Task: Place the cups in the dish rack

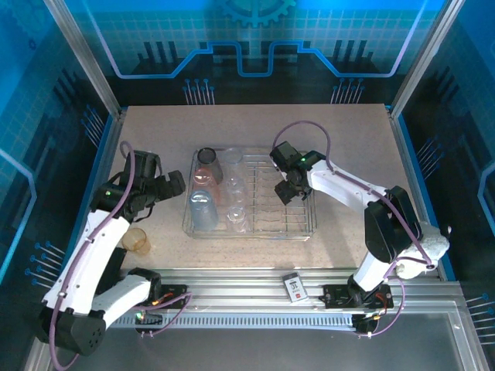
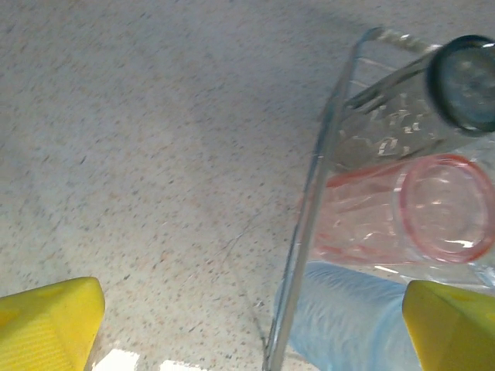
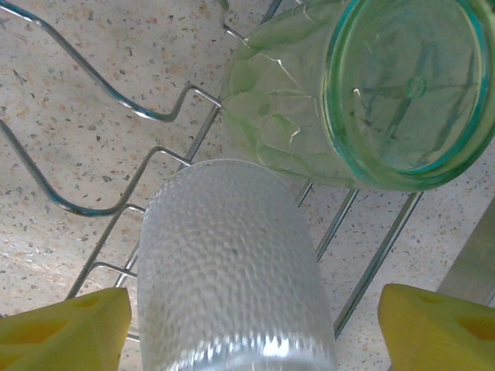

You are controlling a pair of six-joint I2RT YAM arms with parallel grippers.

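Note:
The amber cup (image 1: 136, 241) stands on the other side of the rack from my right gripper, so next my left gripper grabs it by its rim (image 1: 141, 231) and passes it over above the rack.
The chrome dish rack (image 1: 312, 216) stands mid-table. Along its left side lie a smoky grey cup (image 1: 207, 161), a pink cup (image 1: 203, 184) and a light blue cup (image 1: 203, 211), with clear cups (image 1: 236, 191) beside them. An amber cup (image 1: 138, 239) stands on the table left of the rack. My right gripper (image 3: 251, 332) is open over the rack wires (image 3: 116, 100), and a clear dimpled cup (image 3: 232, 270) lies between its fingers with a gap on the right. A green cup (image 3: 363, 93) lies just beyond. My left gripper (image 2: 251, 332) is open and straddles the rack's left rim (image 2: 309, 224), near the pink cup (image 2: 410, 209).
A small black-and-white card (image 1: 295, 287) lies on the front rail. The rack's plate dividers (image 1: 271, 205) fill its right half. Bare tabletop (image 1: 155, 131) surrounds the rack on the left and far side; blue walls enclose the table.

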